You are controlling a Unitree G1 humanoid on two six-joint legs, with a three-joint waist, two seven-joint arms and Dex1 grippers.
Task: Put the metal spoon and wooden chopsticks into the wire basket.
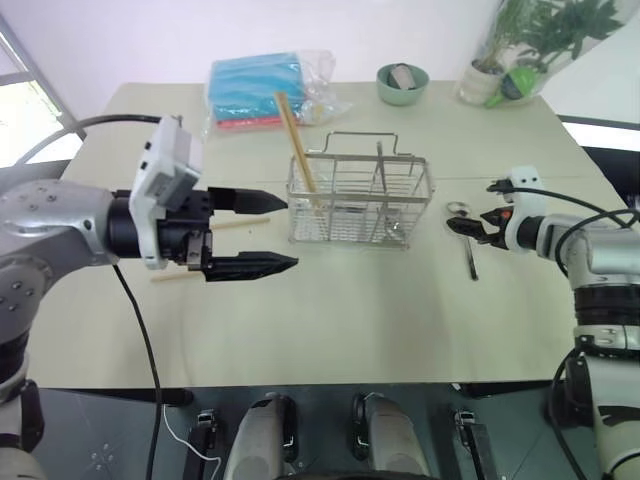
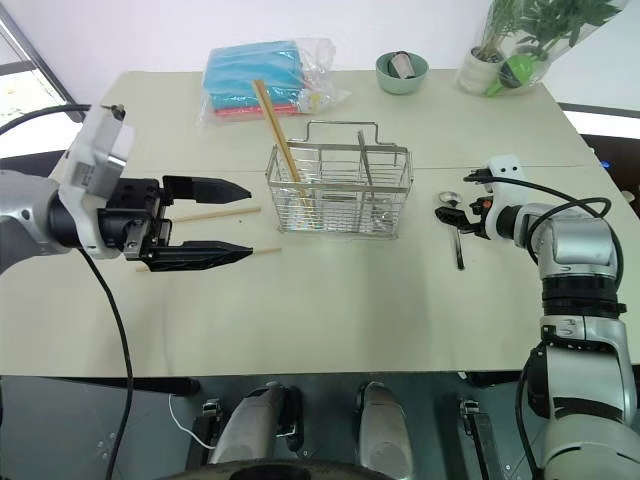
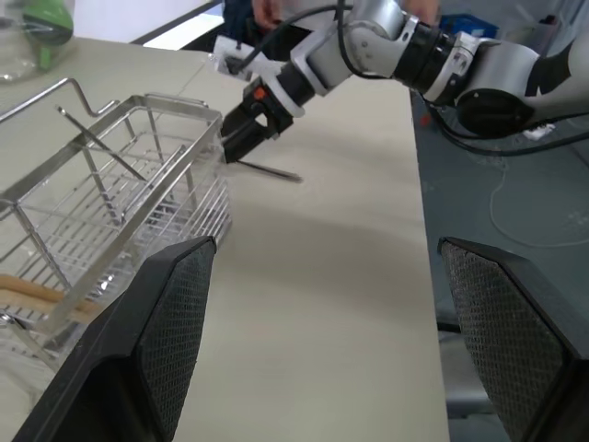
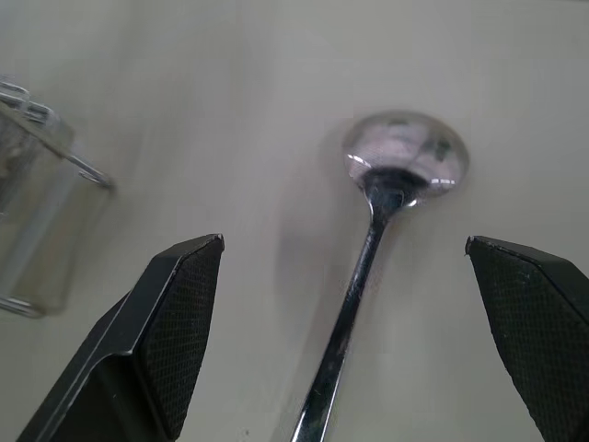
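My gripper will lower the metal spoon point(image 1: 470, 256), and I expect the spoon to lean with its bowl sticking out, because a metal handle point(image 1: 380, 163) already pokes above the wire basket's rim.
The wire basket point(image 1: 360, 200) stands mid-table with two wooden chopsticks point(image 1: 296, 140) leaning out of its left end. Two more chopsticks lie on the table to its left, one point(image 2: 215, 213) between my left gripper's fingers as seen from above, the other point(image 2: 268, 251) partly behind the lower finger. My left gripper point(image 1: 290, 233) hovers open just left of the basket, pointing at it and holding nothing. The metal spoon point(image 4: 368, 267) lies flat to the right of the basket. My right gripper point(image 4: 342, 243) is open low over it, with a finger on either side of the handle.
A small green bowl point(image 1: 402, 83), a clear bag of blue cloths point(image 1: 260, 90) and a potted plant point(image 1: 490, 75) stand along the far edge. Bare tabletop point(image 1: 350, 320) stretches between the basket and the near edge.
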